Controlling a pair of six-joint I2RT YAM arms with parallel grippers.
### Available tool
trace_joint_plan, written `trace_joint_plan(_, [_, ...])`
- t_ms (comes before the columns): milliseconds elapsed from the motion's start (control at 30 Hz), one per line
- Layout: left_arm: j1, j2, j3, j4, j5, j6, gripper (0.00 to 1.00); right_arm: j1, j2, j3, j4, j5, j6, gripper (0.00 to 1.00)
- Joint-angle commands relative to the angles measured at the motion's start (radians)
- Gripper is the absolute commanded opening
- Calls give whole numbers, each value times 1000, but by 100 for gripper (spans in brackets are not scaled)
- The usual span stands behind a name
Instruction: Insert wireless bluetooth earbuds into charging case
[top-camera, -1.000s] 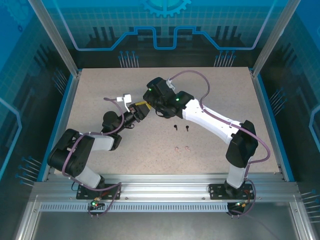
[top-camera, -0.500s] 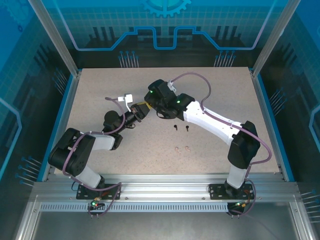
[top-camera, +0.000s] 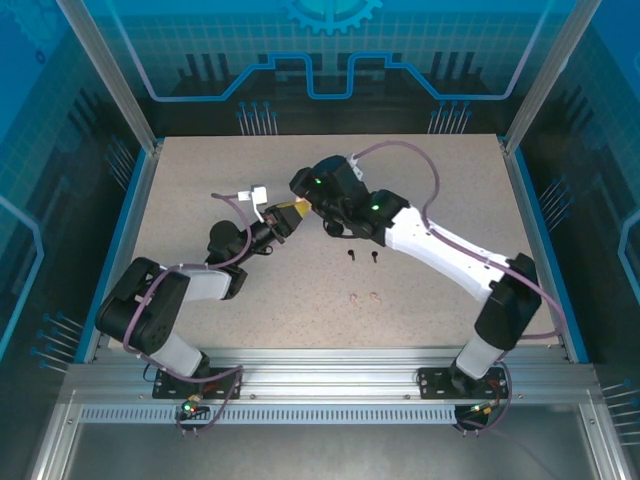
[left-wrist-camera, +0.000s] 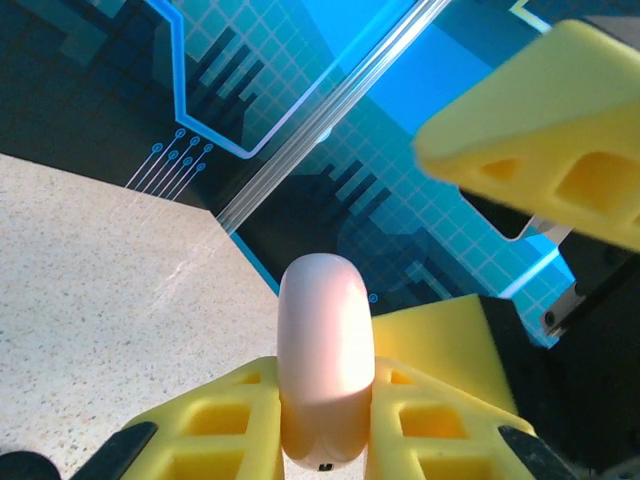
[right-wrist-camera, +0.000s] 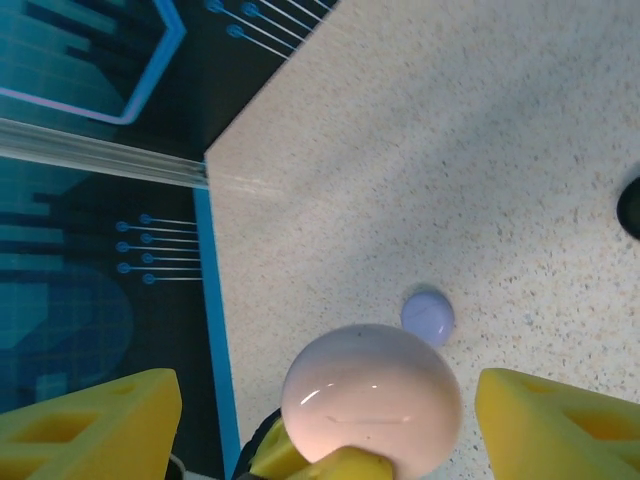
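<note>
The pink case is closed, and its smooth round side (right-wrist-camera: 372, 392) is between my right gripper's fingers. So next my right gripper moves back and opens the case's lid by the lid's edge.
A pale pink round charging case (left-wrist-camera: 325, 370) stands on edge between the yellow fingers of my left gripper (left-wrist-camera: 325, 395), which is shut on it above the table. My right gripper (right-wrist-camera: 325, 425) is open, its fingers (right-wrist-camera: 95, 420) standing wide apart on either side of that pink case (right-wrist-camera: 370, 395) without touching it. In the top view both grippers meet at mid-table, left gripper (top-camera: 284, 222) and right gripper (top-camera: 303, 196). Two black earbuds (top-camera: 362, 255) and two pale pink earbuds (top-camera: 365, 296) lie on the table nearer the bases.
A small lilac round case (right-wrist-camera: 428, 316) lies on the table beyond the pink one. A dark object (right-wrist-camera: 632, 205) shows at the right edge of the right wrist view. The table's blue left rim (right-wrist-camera: 215, 320) and the glass wall are close by.
My left gripper has shut on the pink case. My right gripper has opened off it, and the right arm has shifted a little to the right.
</note>
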Motion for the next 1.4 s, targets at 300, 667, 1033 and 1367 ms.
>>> trace_joint_plan(300, [0, -165, 43, -216, 191, 52, 0, -135, -400, -413, 173, -123, -515, 81])
trace_joint_plan(667, [5, -181, 160, -434, 386, 69, 0, -250, -593, -603, 284, -506, -912, 81])
trace_joint_plan(1033, [4, -155, 173, -385, 451, -4, 0, -243, -502, -524, 286, -596, -926, 77])
trace_joint_plan(1367, [3, -196, 183, -456, 459, 19, 0, -200, -393, -453, 305, -595, -926, 75])
